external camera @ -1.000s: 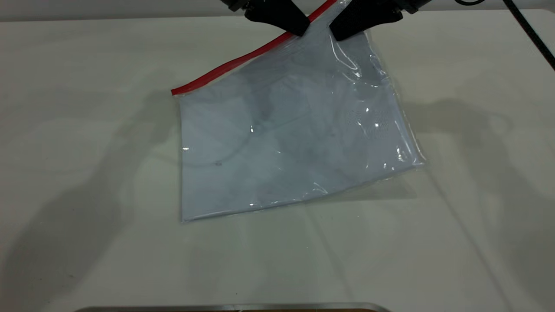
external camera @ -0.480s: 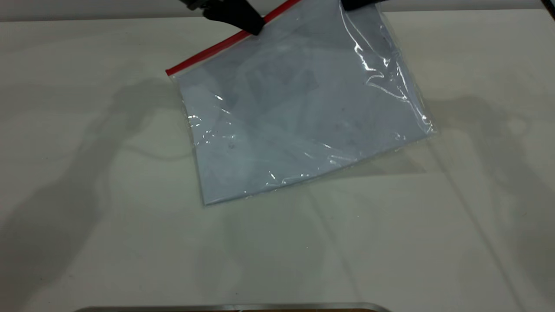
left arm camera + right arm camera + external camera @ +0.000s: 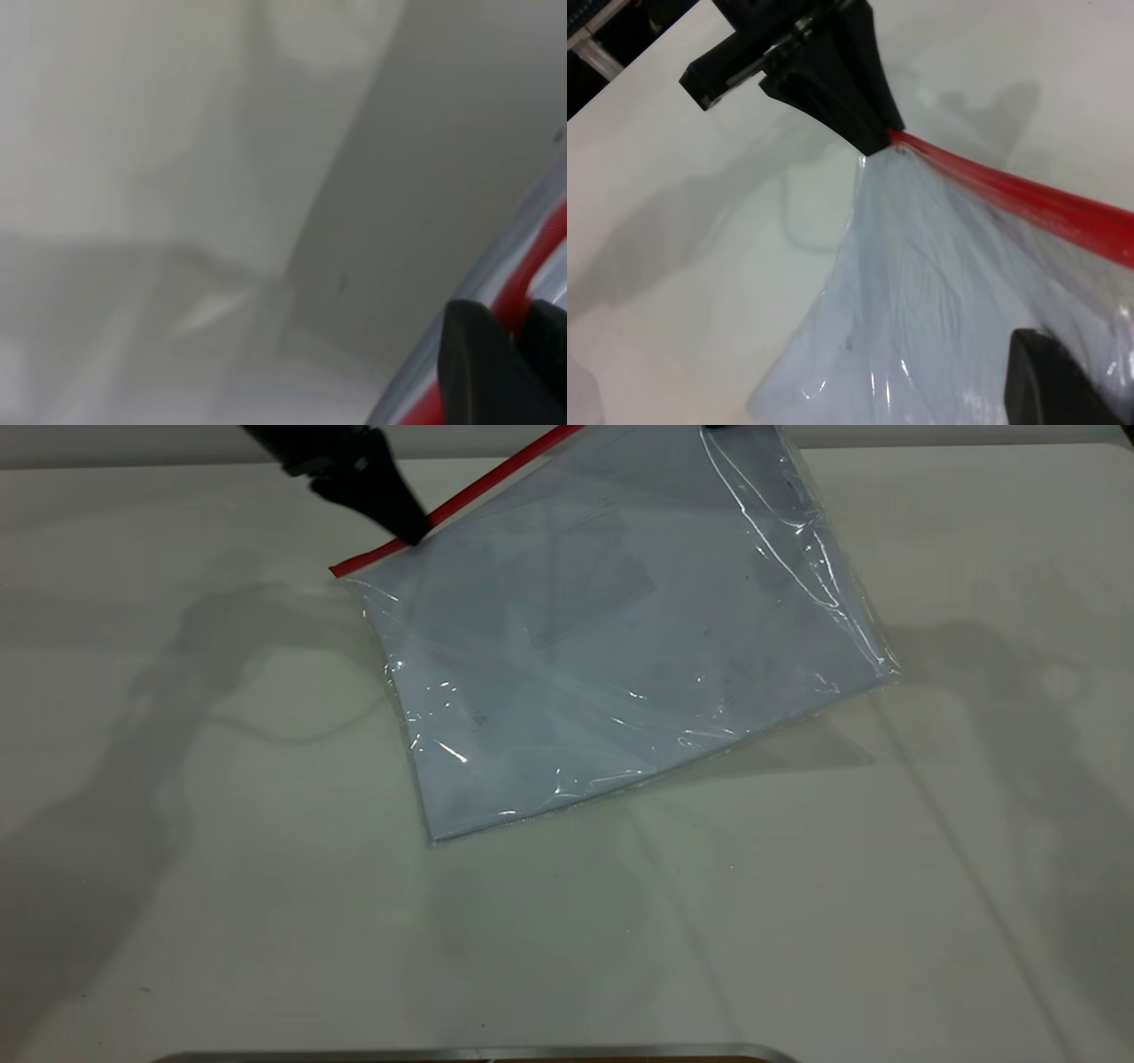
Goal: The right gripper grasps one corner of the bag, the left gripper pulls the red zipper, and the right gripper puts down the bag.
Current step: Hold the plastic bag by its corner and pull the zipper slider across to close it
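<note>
The red zipper bends crooked (image 3: pixel 432 521) in my left gripper's fingers, short of its end; next I open, back off and grip its slider straight before pulling.
The bag (image 3: pixel 620 638), a clear pouch with white sheets inside, hangs tilted, its lower edge resting on the table. Its upper right corner is raised beyond the top edge of the exterior view. The red zipper (image 3: pixel 461 503) runs along its upper edge. My left gripper (image 3: pixel 412 533) is shut on the red zipper near the strip's left end. In the left wrist view its black fingers (image 3: pixel 478 372) pinch the red strip (image 3: pixel 523 288). In the right wrist view one finger (image 3: pixel 1050 385) of my right gripper lies against the bag (image 3: pixel 921 292), holding its corner up. The left gripper (image 3: pixel 877 142) shows there too.
The white table (image 3: pixel 177 868) lies around the bag. A metal rim (image 3: pixel 478 1054) runs along the front edge. The table's back edge (image 3: pixel 133 465) is just behind the left gripper.
My left gripper has slid left and down along the red zipper, from near the right gripper to near the strip's left end. The bag's right corner rose and the bag swung.
</note>
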